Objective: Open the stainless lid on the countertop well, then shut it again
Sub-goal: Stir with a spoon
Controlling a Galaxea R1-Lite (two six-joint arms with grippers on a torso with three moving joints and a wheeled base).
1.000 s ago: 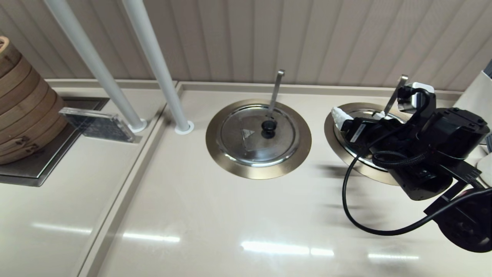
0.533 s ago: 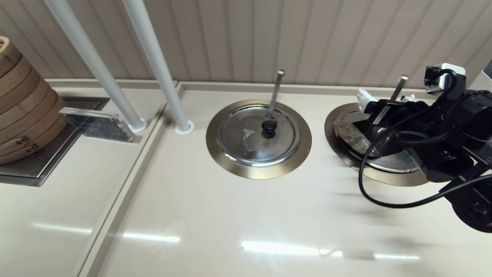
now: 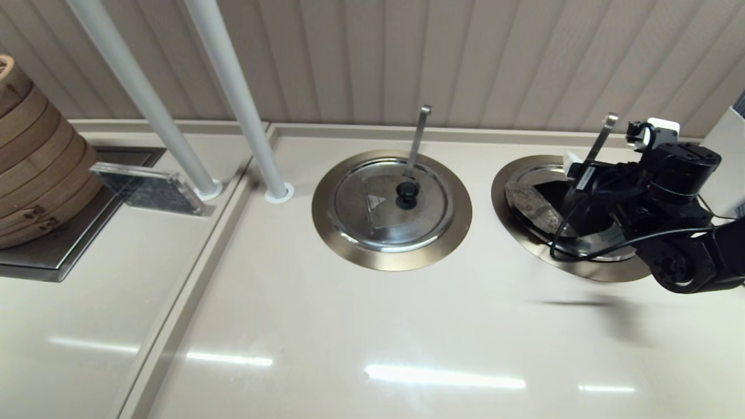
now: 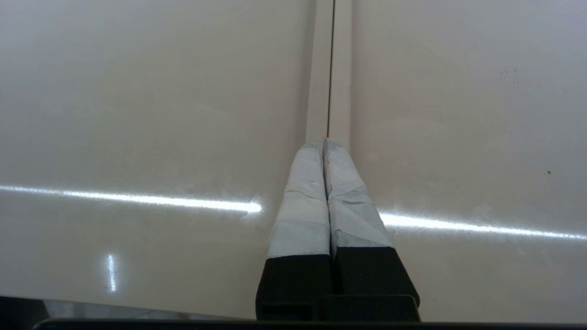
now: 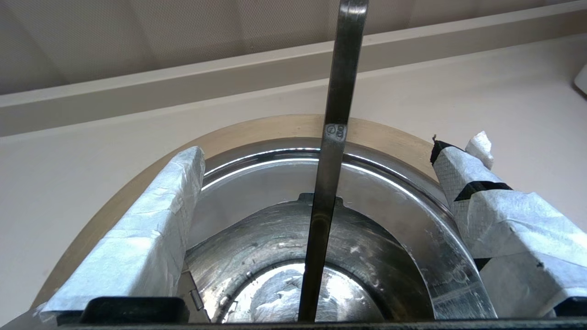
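Note:
The ladle handle (image 3: pixel 598 143) is rising freely through the wide dark opening, so it will tip to the side when I pull it, and its foot will still be inside.
The countertop well (image 3: pixel 502 201) with its bronze-gold collar (image 5: pixel 257 129) is at the right. Part of its stainless lid (image 3: pixel 527 205) lies folded back with a dull grey face up, leaving a dark opening. The right wrist view looks through that opening in the lid (image 5: pixel 247 183) into a steel pot. A ladle handle (image 5: pixel 337 114) rises from the well. My right gripper (image 3: pixel 573 169) hovers open at the well's far right side, its taped fingers (image 5: pixel 151 220) wide on either side of the handle and touching nothing. My left gripper (image 4: pixel 323 144) is shut and empty over a counter seam, outside the head view.
A like well with a shut steel lid (image 3: pixel 390 203), black knob and ladle handle sits mid-counter. Two white posts (image 3: pixel 233 93) stand at the back left, near a clear sign (image 3: pixel 145 187) and stacked bamboo steamers (image 3: pixel 35 157). A white container (image 3: pixel 724 157) is at the right edge.
A flap of the right lid has gone from shut to folded open. My right gripper has drawn back to the right, off the lid. The left arm has not moved.

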